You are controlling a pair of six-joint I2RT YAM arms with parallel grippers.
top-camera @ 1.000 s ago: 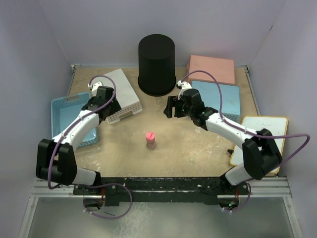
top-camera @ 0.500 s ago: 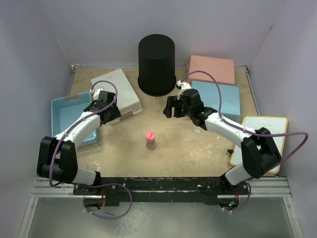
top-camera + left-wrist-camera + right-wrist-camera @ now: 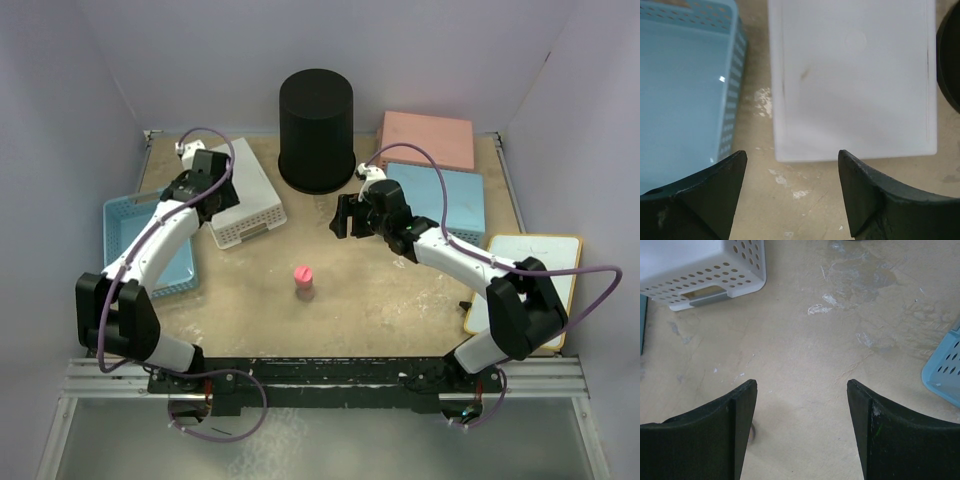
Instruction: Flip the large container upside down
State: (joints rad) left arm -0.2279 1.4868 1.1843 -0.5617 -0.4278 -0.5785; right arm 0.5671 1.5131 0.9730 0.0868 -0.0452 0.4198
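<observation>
The basket's rim is facing up around an empty bottom (image 3: 177, 268), so when I turn the blue basket (image 3: 126, 230), it will tip onto its side and then come to rest bottom up.
The large container (image 3: 316, 128), a tall black tapered bin, stands at the back centre with its flat closed end up and its wider rim on the table. Only its dark edge (image 3: 951, 60) shows at the right of the left wrist view. My left gripper (image 3: 212, 192) hangs open over the near edge of a white basket (image 3: 250, 195), left of the bin, with nothing between its fingers (image 3: 791, 152). My right gripper (image 3: 343, 217) is open over bare table (image 3: 801, 382), a short way in front of and to the right of the bin's base.
A blue basket (image 3: 140, 235) lies at the left, beside the upturned white basket (image 3: 855, 80). A pink basket (image 3: 426, 139) and another blue one (image 3: 440, 200) lie at the back right. A white board (image 3: 530, 275) sits at the right edge. A small pink-capped bottle (image 3: 303, 281) stands mid-table.
My left gripper has moved away from me and a little left, from the white basket's near corner to over its near edge. The right arm and the bin have not moved.
</observation>
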